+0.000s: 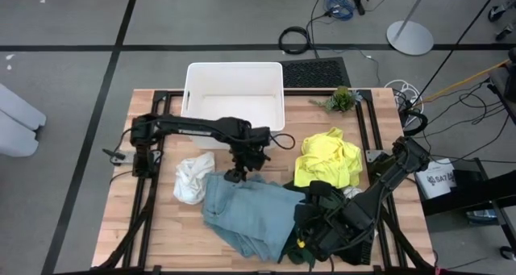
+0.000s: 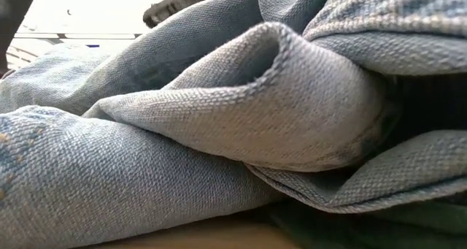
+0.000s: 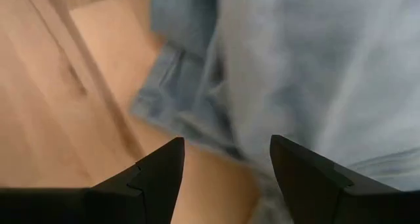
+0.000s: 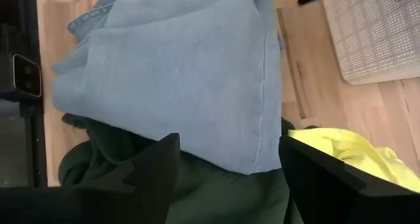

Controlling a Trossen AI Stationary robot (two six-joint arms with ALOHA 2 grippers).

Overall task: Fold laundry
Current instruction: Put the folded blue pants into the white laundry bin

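The light blue garment's far edge [image 3: 246, 157] lies under one finger and open wood [image 3: 213, 188] under the other, so my left gripper goes on going down and closes there.
A light blue garment [image 1: 246, 214] lies crumpled on the wooden table's near middle and fills the low view [image 2: 219, 132]. A dark green garment [image 4: 197, 198] lies under its right end. A bright yellow garment [image 1: 329, 158] lies at the right. A white patterned cloth [image 1: 193, 178] lies to the left. My left gripper [image 1: 235, 176] hovers open, pointing steeply down over the blue garment's far edge [image 3: 177, 112]. My right gripper [image 1: 310, 218] hangs open above the blue and green cloth [image 4: 226, 161]. Neither touches anything.
A rigid white tub [image 1: 234, 93] stands at the table's far middle. A small green plant [image 1: 343, 99] sits at the far right edge. Bare wood [image 1: 161, 235] shows at the near left. Black frame rails run along the table's sides.
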